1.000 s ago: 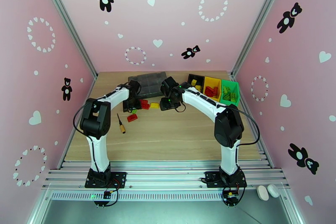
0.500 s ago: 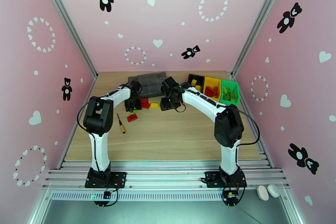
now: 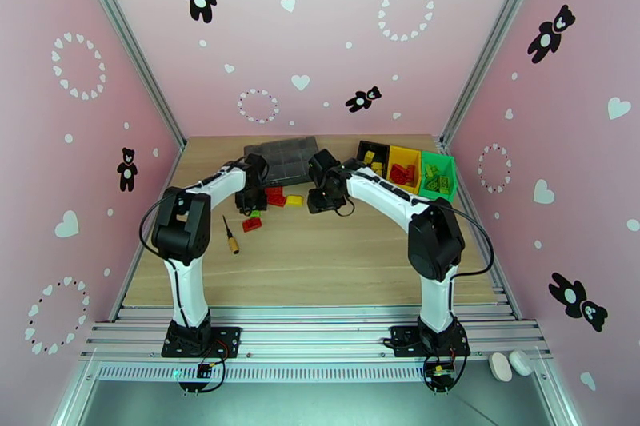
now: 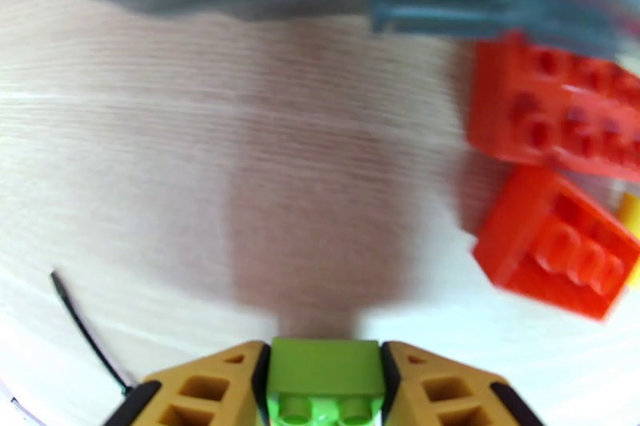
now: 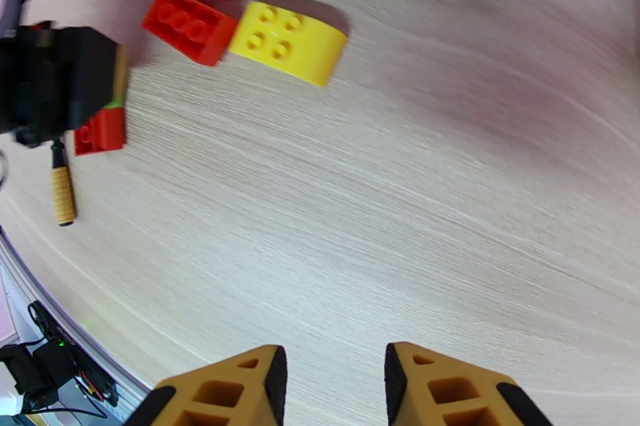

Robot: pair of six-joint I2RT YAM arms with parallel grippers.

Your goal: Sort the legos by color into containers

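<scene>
The robot's left gripper is holding the lime green lego far away from the green container, so it should put the lego down on open wood for the robot's right gripper to take.
My left gripper [image 4: 325,349] is shut on a lime green lego [image 4: 324,372], low over the table, with two red legos [image 4: 560,252] just to its right. In the top view the left gripper [image 3: 251,201] sits beside a small cluster of red legos [image 3: 274,196] and a yellow lego [image 3: 294,200]. My right gripper [image 3: 324,201] hovers right of that cluster. In its wrist view the right gripper [image 5: 332,388] is open with bare wood between the fingers, and the yellow lego [image 5: 288,40] lies ahead. The black [image 3: 372,154], yellow [image 3: 402,166] and green [image 3: 438,173] containers stand at the back right, holding bricks.
A flat dark grey organizer box [image 3: 280,157] lies behind both grippers. A wooden-handled screwdriver [image 3: 230,236] rests left of centre, near a lone red lego [image 3: 252,224]. Bare wooden table [image 3: 320,268] stretches toward the arm bases.
The left gripper's jaws have shut on the green lego, and its forearm shifted slightly. The right gripper's jaws narrowed a little and it stayed in place.
</scene>
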